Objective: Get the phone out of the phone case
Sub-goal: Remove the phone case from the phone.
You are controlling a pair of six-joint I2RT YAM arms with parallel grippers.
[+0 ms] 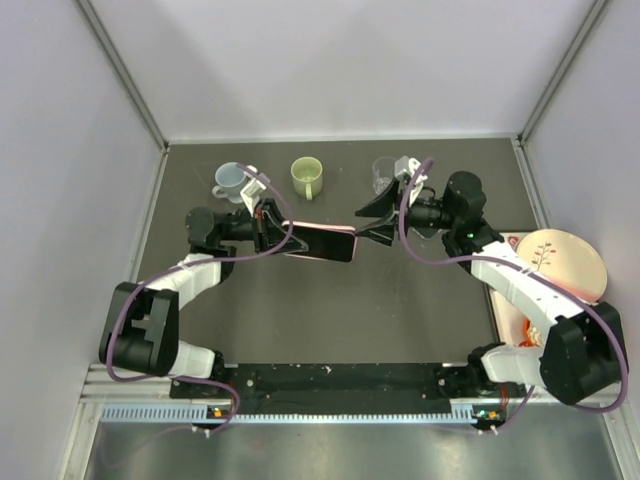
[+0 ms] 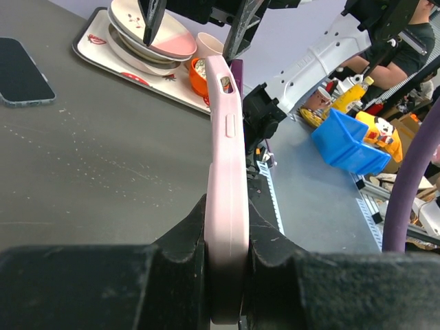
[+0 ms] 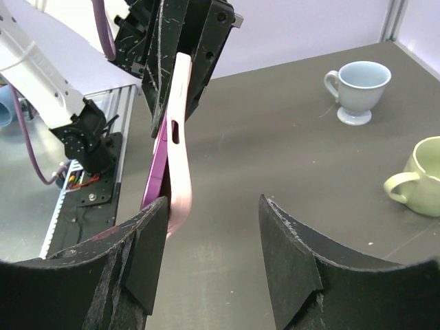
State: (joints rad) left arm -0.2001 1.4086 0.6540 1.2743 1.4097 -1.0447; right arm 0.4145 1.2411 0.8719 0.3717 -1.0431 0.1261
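Observation:
The pink phone case (image 3: pixel 181 198) bends away from the purple phone, so the robot's right gripper should now gently work a finger into the gap (image 3: pixel 166 183) until it straddles the case.
A pink phone case (image 1: pixel 322 242) hangs above the table between the arms, with the purple phone (image 3: pixel 154 172) still in it. My left gripper (image 2: pixel 227 234) is shut on the near end of the phone case (image 2: pixel 228 158). At the far end the case (image 3: pixel 180 137) bows away from the phone edge (image 2: pixel 237 69), leaving a gap. My right gripper (image 3: pixel 213 206) stands open at that end. Its left finger sits just beside the case tip, and nothing lies between its fingers. From above, the right gripper (image 1: pixel 362 224) is just off the phone's right end.
A blue cup (image 1: pixel 230 180), a green mug (image 1: pixel 307 176) and a glass (image 1: pixel 385 175) stand along the back. A tray with plates (image 1: pixel 555 265) lies at the right edge. A dark flat slab (image 2: pixel 20 72) lies on the table.

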